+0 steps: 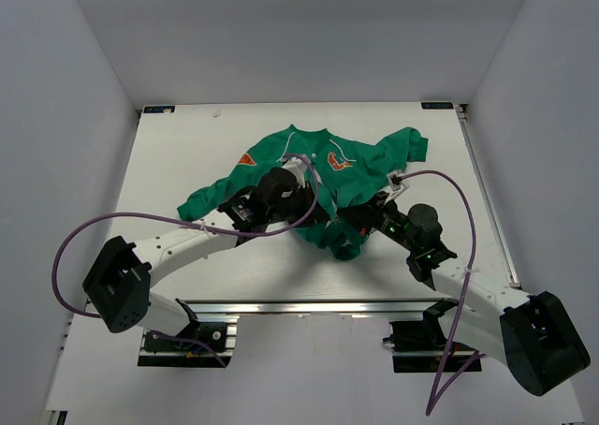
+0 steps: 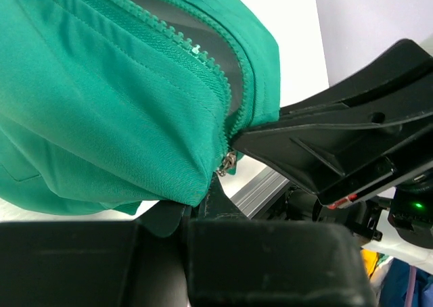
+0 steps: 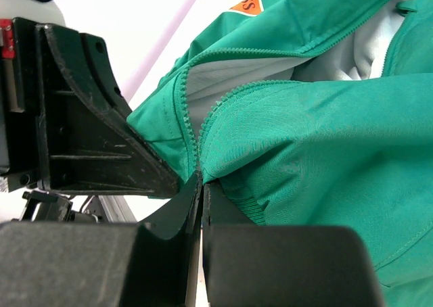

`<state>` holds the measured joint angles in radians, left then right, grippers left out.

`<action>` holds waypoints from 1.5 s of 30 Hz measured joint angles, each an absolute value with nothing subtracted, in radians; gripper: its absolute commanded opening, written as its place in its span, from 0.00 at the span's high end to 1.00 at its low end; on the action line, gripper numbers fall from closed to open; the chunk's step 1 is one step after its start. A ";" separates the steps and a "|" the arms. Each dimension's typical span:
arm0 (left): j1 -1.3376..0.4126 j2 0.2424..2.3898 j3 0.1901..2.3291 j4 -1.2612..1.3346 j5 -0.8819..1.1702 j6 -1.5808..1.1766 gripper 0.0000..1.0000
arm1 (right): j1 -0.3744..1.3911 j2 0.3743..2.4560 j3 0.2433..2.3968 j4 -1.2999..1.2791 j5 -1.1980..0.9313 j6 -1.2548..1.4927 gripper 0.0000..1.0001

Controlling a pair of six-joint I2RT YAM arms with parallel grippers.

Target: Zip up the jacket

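My left gripper is pinching the jacket's hem (image 2: 197, 193) next to the zip slider. It should open and take hold of the zip's bottom end (image 2: 227, 163) near the slider.
The green jacket (image 1: 356, 177) lies spread out at the middle of the white table, sleeves out to both sides, orange chest logo (image 1: 340, 162) facing up. Both grippers meet at its near hem. My left gripper (image 1: 316, 214) is shut on the hem fabric (image 2: 122, 104) just below the small metal zip slider (image 2: 229, 163); in the left wrist view its fingertips (image 2: 196, 202) pinch green cloth. My right gripper (image 1: 354, 221) is shut on the bottom end of the zip (image 3: 196, 151), its fingertips (image 3: 201, 182) pressed together. Above the slider the zip is open and pale lining (image 3: 230, 84) shows.
The white table (image 1: 187, 135) has grey walls on three sides. An aluminium rail (image 1: 309, 305) runs along the near edge between the arm bases. Purple cables (image 1: 140, 221) loop from both arms, one across the jacket.
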<state>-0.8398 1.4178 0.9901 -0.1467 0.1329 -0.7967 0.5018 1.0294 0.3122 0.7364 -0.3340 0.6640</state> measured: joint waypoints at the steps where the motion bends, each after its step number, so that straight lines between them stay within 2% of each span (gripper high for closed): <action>1: -0.840 1.418 0.989 -0.144 0.137 -0.793 1.00 | 0.503 1.030 0.312 0.736 -0.331 0.667 1.00; 25: -0.834 1.382 0.922 -0.085 0.338 -0.591 1.00 | 0.506 1.023 0.345 0.667 -0.421 0.601 1.00; 26: -0.834 1.380 0.923 -0.086 0.340 -0.590 0.98 | 0.506 1.019 0.347 0.655 -0.419 0.599 1.00; 27: -0.834 1.378 0.923 -0.091 0.339 -0.590 0.89 | 0.506 1.014 0.349 0.646 -0.420 0.597 1.00; 28: -0.834 1.377 0.923 -0.097 0.338 -0.591 0.75 | 0.506 1.010 0.352 0.636 -0.423 0.595 1.00; 29: -0.834 1.377 0.923 -0.105 0.333 -0.589 0.72 | 0.506 1.008 0.355 0.630 -0.426 0.594 1.00; 31: -0.834 1.377 0.926 -0.130 0.329 -0.596 0.61 | 0.506 1.006 0.359 0.626 -0.430 0.591 1.00; 33: -0.836 1.379 0.927 -0.142 0.327 -0.607 0.56 | 0.506 1.003 0.359 0.626 -0.440 0.593 1.00; 38: -0.840 1.385 0.927 -0.150 0.320 -0.639 0.32 | 0.505 1.003 0.351 0.631 -0.479 0.609 1.00; 41: -0.840 1.384 0.926 -0.143 0.313 -0.659 0.26 | 0.505 0.998 0.329 0.636 -0.494 0.626 1.00; 45: -0.828 1.378 0.905 -0.104 0.313 -0.690 0.25 | 0.505 0.989 0.307 0.635 -0.503 0.645 1.00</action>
